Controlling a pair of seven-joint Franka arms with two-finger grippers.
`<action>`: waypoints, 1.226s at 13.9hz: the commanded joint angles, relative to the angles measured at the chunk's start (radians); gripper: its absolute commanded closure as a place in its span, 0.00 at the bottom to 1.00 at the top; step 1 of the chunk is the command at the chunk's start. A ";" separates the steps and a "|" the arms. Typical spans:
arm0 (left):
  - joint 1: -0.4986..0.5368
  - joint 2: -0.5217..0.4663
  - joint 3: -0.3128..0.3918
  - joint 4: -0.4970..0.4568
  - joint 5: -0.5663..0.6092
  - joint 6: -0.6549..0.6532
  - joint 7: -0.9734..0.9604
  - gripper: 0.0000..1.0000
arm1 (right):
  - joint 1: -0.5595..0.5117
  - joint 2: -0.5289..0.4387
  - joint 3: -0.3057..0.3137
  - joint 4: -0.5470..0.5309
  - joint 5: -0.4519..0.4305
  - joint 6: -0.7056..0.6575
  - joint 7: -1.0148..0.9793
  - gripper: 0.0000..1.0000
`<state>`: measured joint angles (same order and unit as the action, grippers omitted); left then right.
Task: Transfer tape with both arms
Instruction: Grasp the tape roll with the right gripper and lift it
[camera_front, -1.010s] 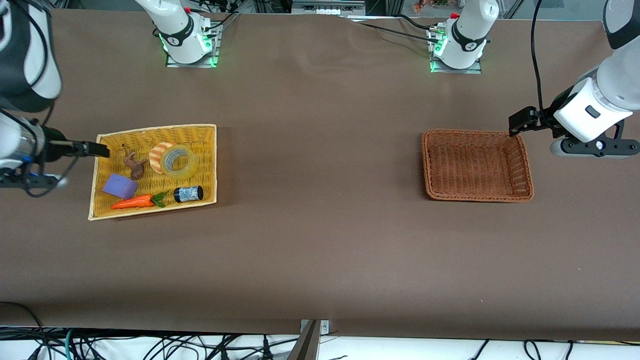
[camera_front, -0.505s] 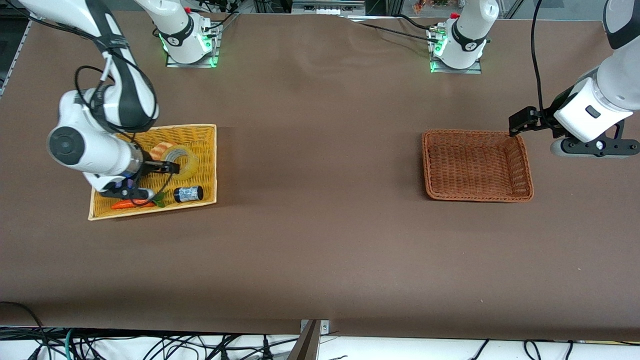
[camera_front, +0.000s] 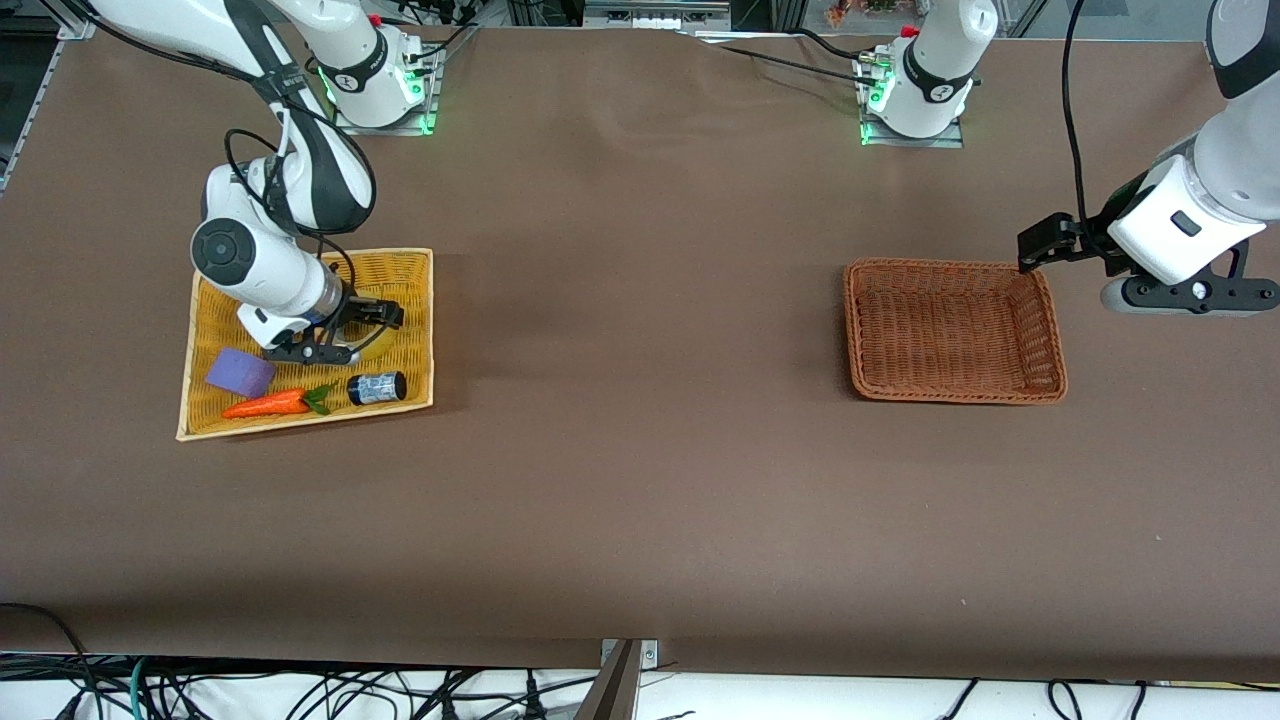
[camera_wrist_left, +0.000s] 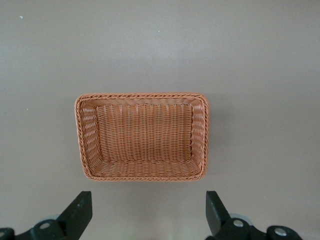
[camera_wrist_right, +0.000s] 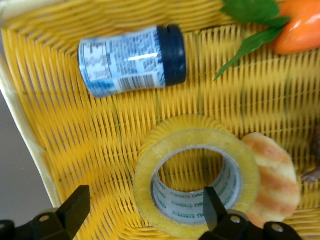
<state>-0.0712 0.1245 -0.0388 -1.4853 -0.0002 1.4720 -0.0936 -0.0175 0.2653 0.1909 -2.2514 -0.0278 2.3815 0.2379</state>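
Observation:
The croissant toy only touches the ring's outer side, so when I lift the tape, it should come loose and leave the croissant toy behind.
The tape, a yellowish ring with a grey printed core, lies flat in the yellow basket. In the front view only its edge shows under the right hand. My right gripper is open and low over the tape. One finger is over the ring's hole and the other is outside the ring. In the front view the right gripper is inside the basket. My left gripper is open and empty. It waits in the air at the brown basket's end toward the left arm.
In the yellow basket an orange-striped croissant toy touches the tape. A black-capped cylinder, a toy carrot and a purple block lie nearer the front camera. The brown basket holds nothing.
The right arm swung in from the table's end, over the yellow basket, and came down over the tape, hiding the croissant toy in the front view. The left arm has not moved.

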 joint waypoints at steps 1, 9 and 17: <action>0.007 -0.006 -0.003 0.008 -0.007 -0.006 0.020 0.00 | -0.010 -0.037 0.021 -0.075 -0.001 0.068 0.011 0.00; 0.008 -0.006 -0.003 0.008 -0.007 -0.006 0.020 0.00 | -0.010 -0.028 0.021 -0.146 -0.009 0.168 -0.051 0.77; 0.008 -0.006 -0.003 0.008 -0.007 -0.006 0.020 0.00 | -0.012 -0.067 0.018 -0.102 -0.009 0.119 -0.141 1.00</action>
<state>-0.0712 0.1245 -0.0388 -1.4853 -0.0002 1.4720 -0.0936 -0.0207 0.2572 0.2005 -2.3621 -0.0324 2.5402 0.1174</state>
